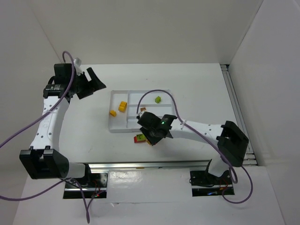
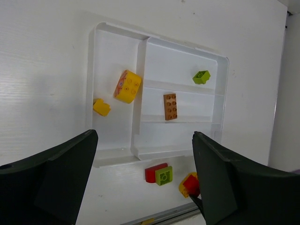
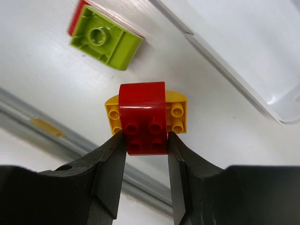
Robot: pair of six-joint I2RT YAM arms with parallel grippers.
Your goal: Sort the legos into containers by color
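Observation:
Next, I lift both bricks and pull the yellow brick off with my left gripper, because my right gripper is holding the red brick (image 3: 142, 105) stuck to the yellow brick.
My right gripper (image 3: 146, 136) is shut on a red brick stacked on a yellow brick (image 3: 143, 117), low over the table just in front of the tray (image 3: 225, 70). A lime green brick stacked on a red one (image 3: 105, 37) lies beside it. In the top view the right gripper (image 1: 150, 139) covers the held pair, and the green-red pair (image 1: 139, 138) lies to its left. The tray (image 1: 164, 92) holds a yellow brick (image 2: 127, 86), a small yellow one (image 2: 101, 107), a green one (image 2: 201, 77) and a brownish orange one (image 2: 170, 106). My left gripper (image 1: 93, 83) is open and empty, up left of the tray.
The metal rail (image 1: 140, 165) at the table's near edge runs just in front of the right gripper. White walls enclose the table at the back and both sides. The right arm's cable (image 1: 164, 96) arcs over the tray.

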